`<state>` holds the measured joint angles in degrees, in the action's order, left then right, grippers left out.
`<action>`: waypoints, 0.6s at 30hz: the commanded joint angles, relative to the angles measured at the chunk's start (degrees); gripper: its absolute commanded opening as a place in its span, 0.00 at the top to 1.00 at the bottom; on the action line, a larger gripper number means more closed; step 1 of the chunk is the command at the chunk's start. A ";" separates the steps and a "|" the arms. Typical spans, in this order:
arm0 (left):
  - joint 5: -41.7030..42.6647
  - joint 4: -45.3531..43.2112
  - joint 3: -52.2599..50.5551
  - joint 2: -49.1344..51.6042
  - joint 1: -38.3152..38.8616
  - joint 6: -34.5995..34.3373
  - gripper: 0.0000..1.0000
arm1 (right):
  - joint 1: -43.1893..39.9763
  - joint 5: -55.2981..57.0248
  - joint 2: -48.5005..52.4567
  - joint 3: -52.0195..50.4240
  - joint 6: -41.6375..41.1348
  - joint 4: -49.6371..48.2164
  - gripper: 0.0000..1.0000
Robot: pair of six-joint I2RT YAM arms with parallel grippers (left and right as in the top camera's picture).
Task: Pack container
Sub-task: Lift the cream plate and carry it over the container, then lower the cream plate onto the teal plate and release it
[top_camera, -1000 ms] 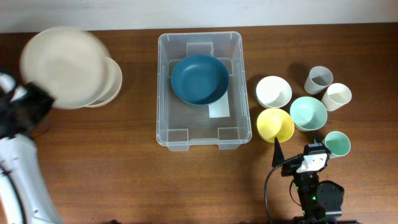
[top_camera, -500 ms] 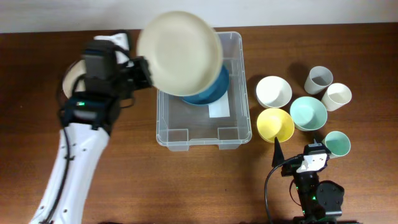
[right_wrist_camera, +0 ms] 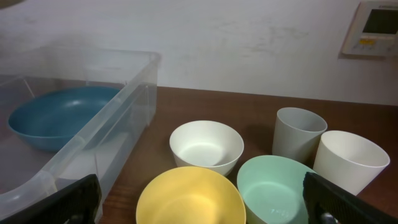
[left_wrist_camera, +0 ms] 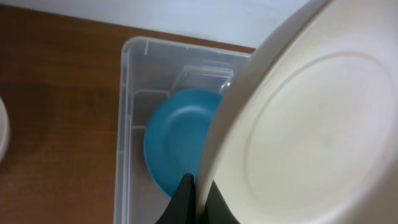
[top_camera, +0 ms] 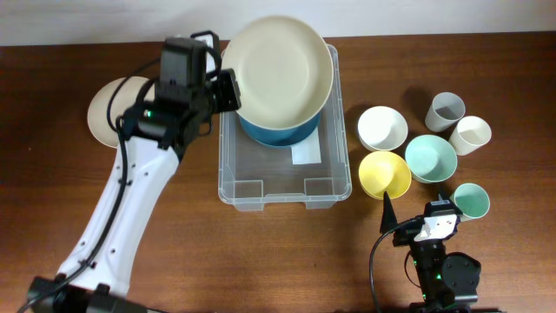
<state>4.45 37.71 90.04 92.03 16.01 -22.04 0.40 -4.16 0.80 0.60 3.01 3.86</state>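
My left gripper should go on lowering the cream plate until it rests on the blue bowl, and then let go, because the plate is hanging over that bowl with its hollow side up.
The clear plastic container stands mid-table with a blue bowl in its far half; both show in the left wrist view, the container and the blue bowl. My left gripper is shut on the rim of a large cream plate, held above the blue bowl; the plate fills the left wrist view, pinched between the fingers. My right gripper is open and empty near the front edge, facing the bowls.
A second cream plate lies left of the container. Right of it stand a white bowl, a yellow bowl, a mint bowl, a grey cup, a cream cup and a mint cup.
My left arm has swung right with the cream plate, from over the far left of the table to above the blue bowl in the container. The right arm has not moved.
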 commanded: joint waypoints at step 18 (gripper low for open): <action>-5.97 1.84 14.08 21.09 2.73 3.74 1.00 | -0.04 0.09 -0.44 -0.28 -0.07 0.26 0.01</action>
<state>0.54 40.73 102.65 112.40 18.81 -19.03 0.40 -4.16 0.80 0.60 3.05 3.86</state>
